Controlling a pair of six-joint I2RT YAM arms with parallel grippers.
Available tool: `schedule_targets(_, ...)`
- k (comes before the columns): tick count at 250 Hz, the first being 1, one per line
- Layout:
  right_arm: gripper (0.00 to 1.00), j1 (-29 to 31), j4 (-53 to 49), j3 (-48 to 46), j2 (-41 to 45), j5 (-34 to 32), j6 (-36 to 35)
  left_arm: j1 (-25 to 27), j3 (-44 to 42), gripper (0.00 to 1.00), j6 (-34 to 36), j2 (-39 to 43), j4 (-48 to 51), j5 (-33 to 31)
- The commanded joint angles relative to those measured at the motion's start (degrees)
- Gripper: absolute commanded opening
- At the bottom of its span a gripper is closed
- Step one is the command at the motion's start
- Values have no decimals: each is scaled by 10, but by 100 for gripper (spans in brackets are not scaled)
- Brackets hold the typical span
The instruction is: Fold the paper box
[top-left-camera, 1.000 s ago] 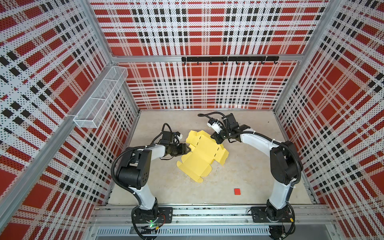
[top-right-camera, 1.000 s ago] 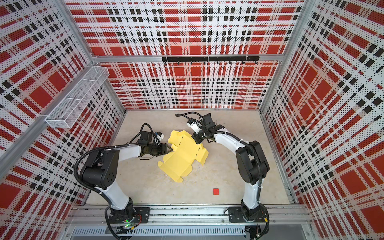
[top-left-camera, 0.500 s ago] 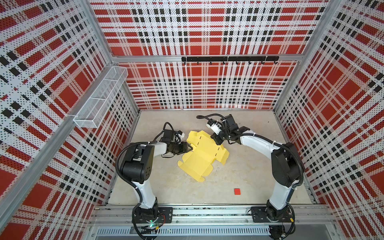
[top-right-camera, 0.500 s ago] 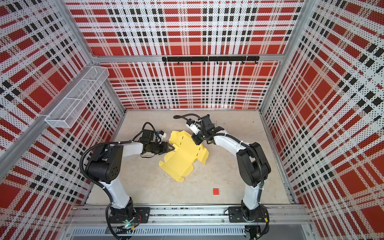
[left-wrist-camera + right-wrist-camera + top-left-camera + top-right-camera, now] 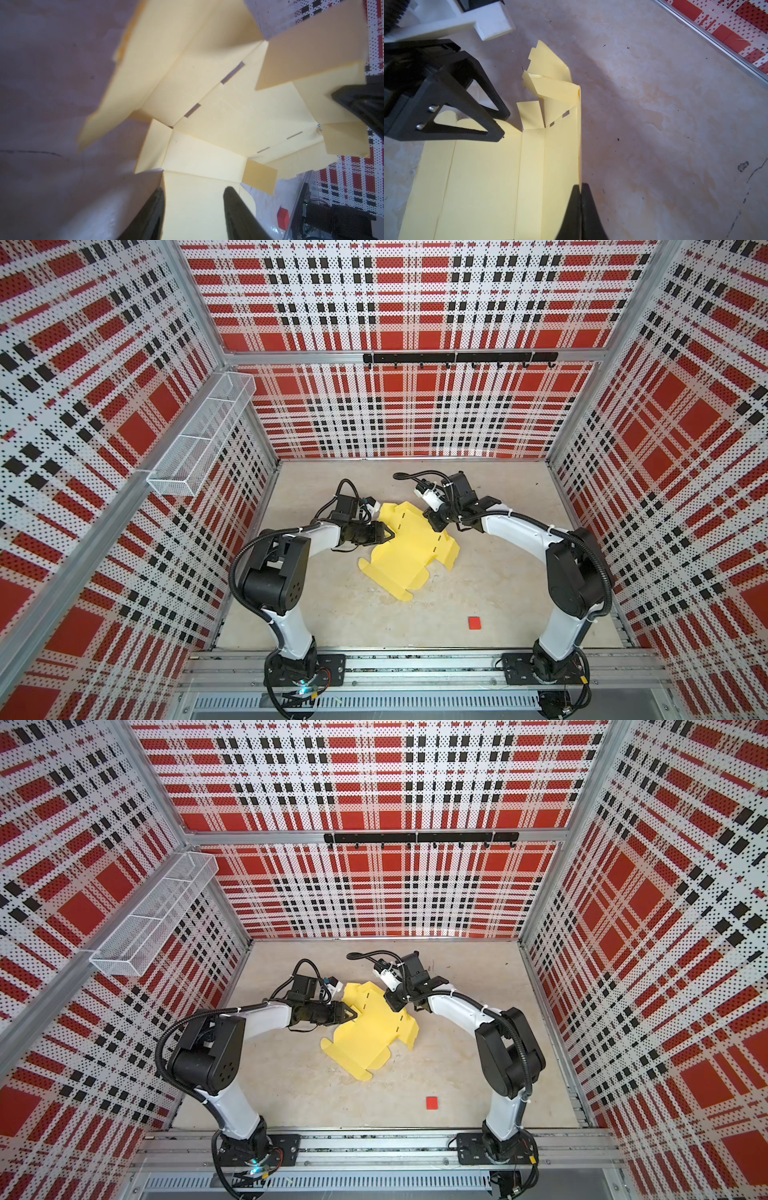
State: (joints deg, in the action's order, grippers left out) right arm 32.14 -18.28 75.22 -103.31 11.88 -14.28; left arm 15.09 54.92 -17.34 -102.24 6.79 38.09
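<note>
The small tab at the wall's end (image 5: pixel 530 114) is sticking out beyond the paper box's base. Next, I move my left gripper back, close it and push the tab inward (image 5: pixel 152 147).
The paper box (image 5: pixel 409 549) (image 5: pixel 370 1040) is a pale yellow die-cut sheet lying mostly flat mid-floor, with its far right edge lifted. My left gripper (image 5: pixel 388 534) (image 5: pixel 352 1015) is at the sheet's left edge. In the left wrist view it (image 5: pixel 194 191) stands open, and a flap of the sheet (image 5: pixel 218 116) fills the gap between its fingers. My right gripper (image 5: pixel 434 524) (image 5: pixel 580 186) is shut on the raised edge of the sheet (image 5: pixel 488 176). The left gripper (image 5: pixel 503 124) also shows in the right wrist view, over the rounded flaps.
A tiny red square (image 5: pixel 474 622) (image 5: pixel 432 1102) lies on the floor near the front right. A white wire basket (image 5: pixel 199 448) hangs on the left wall. A black hook rail (image 5: pixel 459 358) runs along the back wall. Plaid walls enclose the floor on three sides.
My left gripper has moved right onto the sheet's left edge and its jaws have narrowed. The right gripper has kept its hold on the sheet's far edge.
</note>
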Motion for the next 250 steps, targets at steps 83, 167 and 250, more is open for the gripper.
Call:
schedule_targets(83, 0, 23, 55, -40, 56, -71, -11, -36, -10, 58, -8, 57, 40, -74)
schedule_targets(167, 0, 46, 92, -54, 66, -90, -26, -31, -53, 13, -107, 123, 11, -140)
schedule_targets(250, 0, 63, 108, -62, 67, -113, -26, -127, -134, 0, -359, 19, -244, -48)
